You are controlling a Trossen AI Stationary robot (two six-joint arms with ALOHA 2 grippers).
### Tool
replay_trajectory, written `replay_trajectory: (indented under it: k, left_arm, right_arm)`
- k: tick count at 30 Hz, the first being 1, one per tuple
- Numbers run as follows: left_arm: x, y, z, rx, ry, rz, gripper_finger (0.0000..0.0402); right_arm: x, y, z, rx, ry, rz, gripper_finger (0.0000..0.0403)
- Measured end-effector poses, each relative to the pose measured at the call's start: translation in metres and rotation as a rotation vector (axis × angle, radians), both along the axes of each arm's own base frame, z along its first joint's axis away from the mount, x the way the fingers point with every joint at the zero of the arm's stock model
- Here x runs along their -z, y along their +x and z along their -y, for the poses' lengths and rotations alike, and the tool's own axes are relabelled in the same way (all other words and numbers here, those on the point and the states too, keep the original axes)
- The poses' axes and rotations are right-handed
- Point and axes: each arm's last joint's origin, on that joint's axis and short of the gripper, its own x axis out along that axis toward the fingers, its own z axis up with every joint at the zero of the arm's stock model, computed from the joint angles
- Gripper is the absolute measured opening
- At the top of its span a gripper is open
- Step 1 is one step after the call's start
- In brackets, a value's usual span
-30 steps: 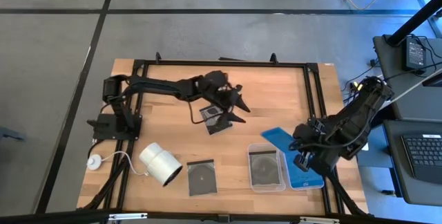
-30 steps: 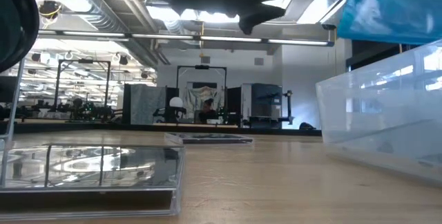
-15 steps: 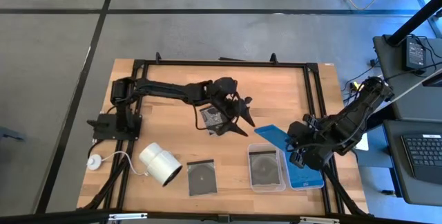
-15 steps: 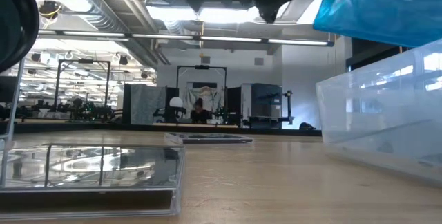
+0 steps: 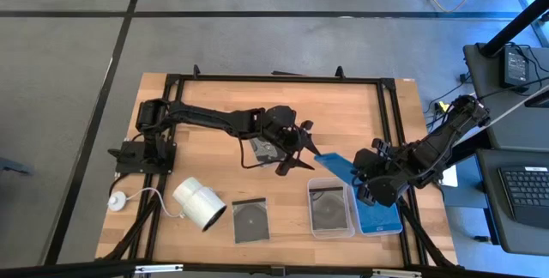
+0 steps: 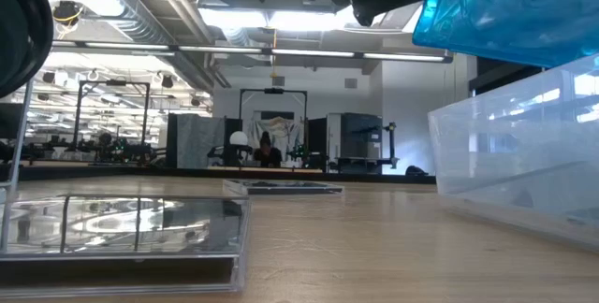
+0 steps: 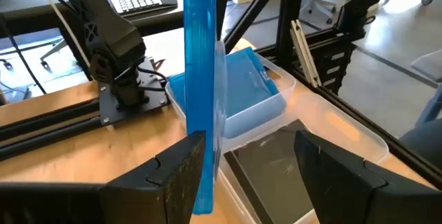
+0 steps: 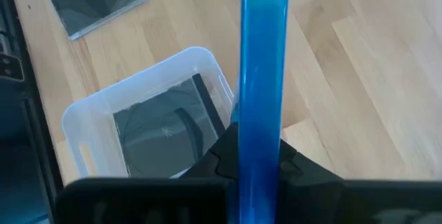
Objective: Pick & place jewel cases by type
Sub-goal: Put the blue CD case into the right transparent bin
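Note:
The blue case's loose end [image 5: 322, 157] barely reaches my open left gripper, so my right gripper needs to move the case farther in and pass it over to be turned.
My right gripper [image 5: 364, 178] is shut on a bright blue jewel case [image 5: 336, 165] held in the air above the clear trays. My left gripper [image 5: 300, 148] is open at the case's free left end. In the left wrist view the blue case [image 7: 200, 79] stands edge-on between the fingers, close to one finger [image 7: 176, 175]. A grey case lies flat in the left tray [image 5: 312, 194]. Blue cases lie in the right tray [image 5: 396, 226]. One grey case [image 5: 250, 220] lies flat on the table near the front edge, and another [image 5: 262, 148] lies under my left arm. My right gripper pinches the blue case between its two fingers at the case's right end [image 8: 261, 137], pointing steeply down from the table's right. The case is lifted clear and tilted, its free end toward the table's middle. My left gripper: I cannot tell whether a finger touches the case.
A white cylinder [image 5: 199, 202] with a cord lies near the front left. The black frame rail [image 5: 390, 115] runs along the table's right side behind the trays. Bare wood lies between the cylinder, the front grey case and the trays. A person shows far off in the room [image 6: 267, 149].
My left gripper has moved toward the table's right and near edge, off the grey case it hovered over, up to the blue case's free end. My right gripper has carried the blue case a little toward the table's left, still lifted.

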Motion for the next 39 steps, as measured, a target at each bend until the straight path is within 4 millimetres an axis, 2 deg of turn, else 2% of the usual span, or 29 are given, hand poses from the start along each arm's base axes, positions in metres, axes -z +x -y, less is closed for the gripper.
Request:
replay_trajectory:
  k: [7,12,18,26,39]
  left_arm:
    - [-0.001,0.000,-0.009,-0.047,-0.014,0.001,0.0223]
    - [-0.001,0.001,-0.014,-0.099,0.009,0.012,0.0223]
    - [-0.002,0.001,-0.011,-0.085,0.024,0.022,0.0223]
    - [-0.002,0.001,-0.013,-0.150,0.044,0.019,0.0223]
    - [0.004,-0.002,-0.013,-0.092,-0.014,-0.060,0.0223]
  right_arm:
    - [0.002,-0.001,0.001,0.061,0.017,-0.017,0.0029]
    - [0.015,-0.002,0.002,0.078,0.029,-0.085,0.0025]
    - [0.025,0.000,0.007,0.112,0.010,-0.115,0.0030]
    - [0.021,0.013,0.008,-0.024,-0.006,-0.048,0.0025]
    - [0.021,0.018,0.015,-0.028,-0.012,-0.053,0.0025]
